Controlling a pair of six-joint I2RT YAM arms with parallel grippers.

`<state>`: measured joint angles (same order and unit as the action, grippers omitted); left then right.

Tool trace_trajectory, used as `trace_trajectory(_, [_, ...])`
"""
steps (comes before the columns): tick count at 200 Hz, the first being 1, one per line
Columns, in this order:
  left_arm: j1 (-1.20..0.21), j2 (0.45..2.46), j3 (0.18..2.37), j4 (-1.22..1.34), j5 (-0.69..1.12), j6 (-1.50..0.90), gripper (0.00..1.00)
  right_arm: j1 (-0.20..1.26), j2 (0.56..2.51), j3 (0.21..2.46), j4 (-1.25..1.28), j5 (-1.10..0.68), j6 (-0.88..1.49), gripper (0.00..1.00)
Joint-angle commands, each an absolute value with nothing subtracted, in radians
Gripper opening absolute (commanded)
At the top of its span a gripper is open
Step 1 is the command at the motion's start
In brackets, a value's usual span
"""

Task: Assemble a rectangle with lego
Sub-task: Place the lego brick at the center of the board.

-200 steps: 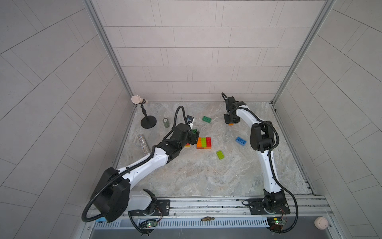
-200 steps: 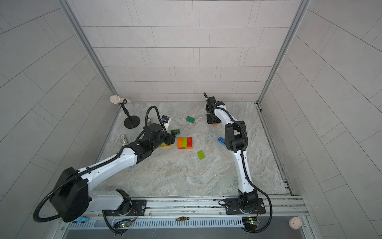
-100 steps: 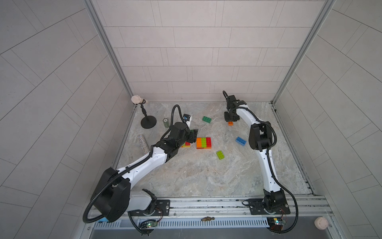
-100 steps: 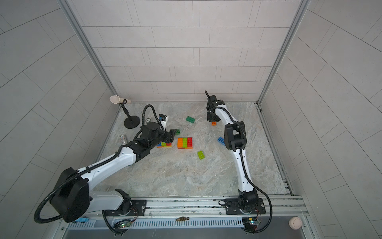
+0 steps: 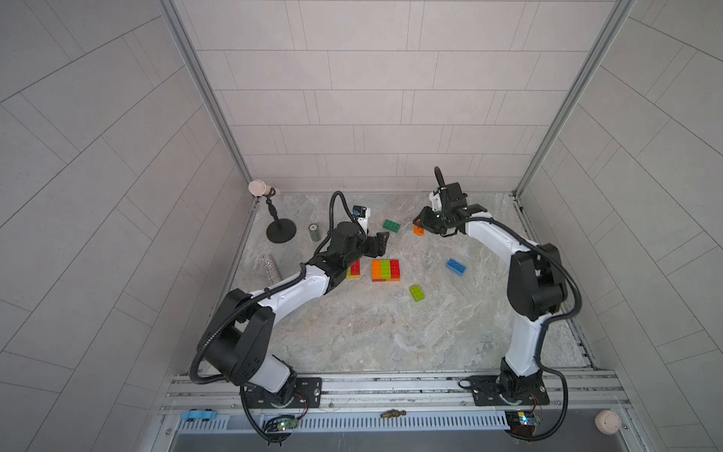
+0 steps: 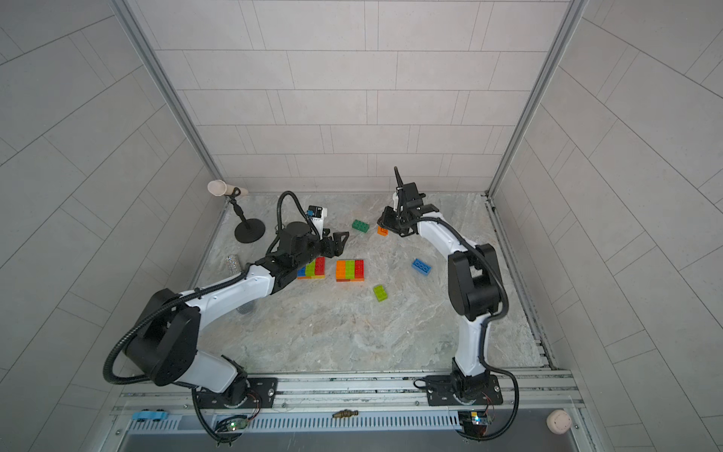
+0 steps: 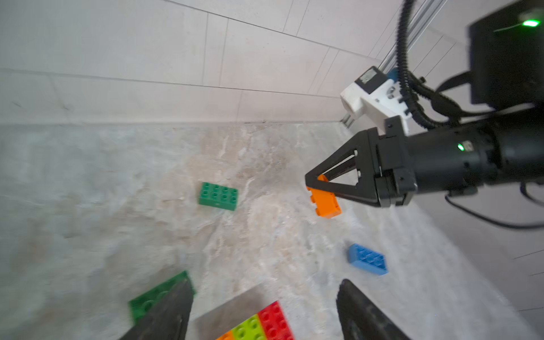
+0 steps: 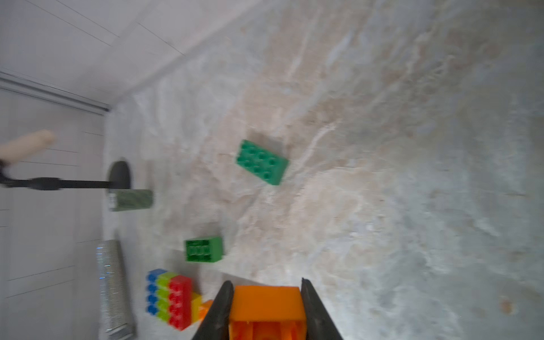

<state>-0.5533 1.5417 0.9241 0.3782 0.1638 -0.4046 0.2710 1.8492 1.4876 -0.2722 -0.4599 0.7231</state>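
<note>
The orange brick is held on end by my right gripper with its studs (image 7: 314,204) facing the side, so my left gripper should grab the brick's loose end (image 7: 328,210) and turn it.
My right gripper (image 5: 419,227) (image 8: 266,291) is shut on an orange lego brick (image 8: 266,303) (image 7: 325,203), held well above the floor near the back wall. My left gripper (image 5: 380,240) (image 7: 262,294) is open with nothing between its fingers, over the floor behind the built blocks. An orange, lime and red block (image 5: 385,270) (image 6: 350,270) lies mid-floor. A blue, lime and red block (image 6: 312,269) (image 8: 170,297) sits partly under my left arm. Loose bricks: dark green (image 5: 391,225), blue (image 5: 455,267), lime (image 5: 416,292). Another dark green brick (image 7: 156,294) (image 8: 203,249) lies beside one left finger.
A black stand with a pale tip (image 5: 279,231) is at the back left. A small green can (image 5: 314,232) stands beside it, and a glittery silver tube (image 5: 270,268) lies along the left wall. Tiled walls close in three sides.
My right gripper has shut on the orange brick and shifted it a little to the left. My left gripper's jaws have spread wider, with the wrist shifting slightly.
</note>
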Motion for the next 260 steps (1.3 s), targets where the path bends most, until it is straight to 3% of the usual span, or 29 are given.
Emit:
trace_trajectory(1, [-0.564, 1.522, 0.911, 0.525, 0.229, -0.708, 0.82, 0.298, 1.736, 1.339, 0.098, -0.494, 0.92, 0.22])
trace_trajectory(40, [-0.627, 1.493, 0.82, 0.756, 0.152, -0.994, 0.85, 0.337, 1.625, 1.144, 0.415, -0.452, 1.076, 0.22])
trace_trajectory(78, [-0.64, 1.533, 0.722, 1.01, 0.071, -1.256, 0.88, 0.375, 1.544, 1.031, 0.55, -0.359, 1.13, 0.21])
trace_trajectory(123, [-0.669, 1.579, 0.746, 1.025, 0.046, -1.324, 0.88, 0.402, 1.512, 0.957, 0.68, -0.329, 1.204, 0.21])
trace_trajectory(225, [-0.687, 1.694, 0.84, 1.154, 0.058, -1.389, 0.77, 0.456, 1.49, 0.947, 0.704, -0.31, 1.228, 0.21])
trace_trajectory(260, [-0.688, 1.707, 0.853, 1.17, 0.07, -1.388, 0.67, 0.458, 1.496, 0.942, 0.738, -0.315, 1.255, 0.21])
